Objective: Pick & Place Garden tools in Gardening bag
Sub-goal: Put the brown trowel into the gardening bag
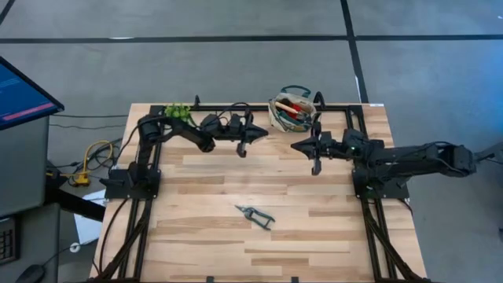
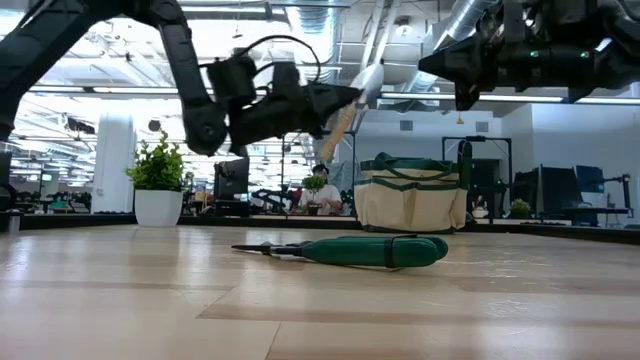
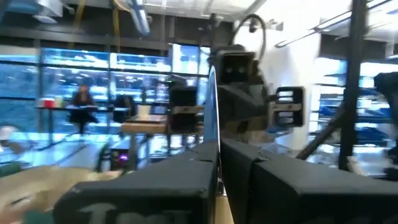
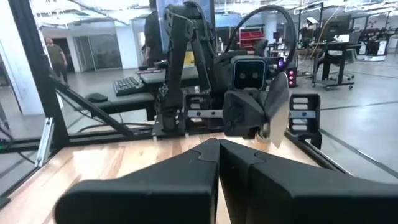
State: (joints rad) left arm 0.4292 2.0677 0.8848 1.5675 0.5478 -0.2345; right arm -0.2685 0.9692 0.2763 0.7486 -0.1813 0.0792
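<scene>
My right gripper should grasp the trowel's blade (image 4: pixel 278 107) and lower the handle in: my left gripper holds the trowel by its neck (image 4: pixel 265 133), blade up, short of the bag.
My left gripper (image 1: pixel 243 146) hangs high over the table's far middle, shut on a trowel (image 2: pixel 356 95) with a wooden handle and a metal blade. The beige gardening bag (image 1: pixel 292 110) with green trim stands on its base at the far edge, right of that gripper, and also shows in the low view (image 2: pixel 412 195); red-and-black tools lie in it. Pruners (image 1: pixel 255 215) with dark green handles lie flat on the near middle of the table and show in the low view (image 2: pixel 372 250). My right gripper (image 1: pixel 317 157) is shut and empty, raised near the bag. My left gripper pinches the trowel between its two fingers about where the wooden handle (image 2: pixel 338 127) meets the metal blade (image 2: pixel 369 80). The trowel is lifted clear and tilted, blade end up toward the bag. The blade shows edge-on between the fingers (image 3: pixel 212 106) and broadside in the right wrist view (image 4: pixel 277 109).
A small green potted plant (image 1: pixel 178 112) stands at the far left edge, behind the left arm, and shows in the low view (image 2: pixel 158 185). Black frame rails (image 1: pixel 369 228) run along the table's sides. Bare wood lies around the pruners.
</scene>
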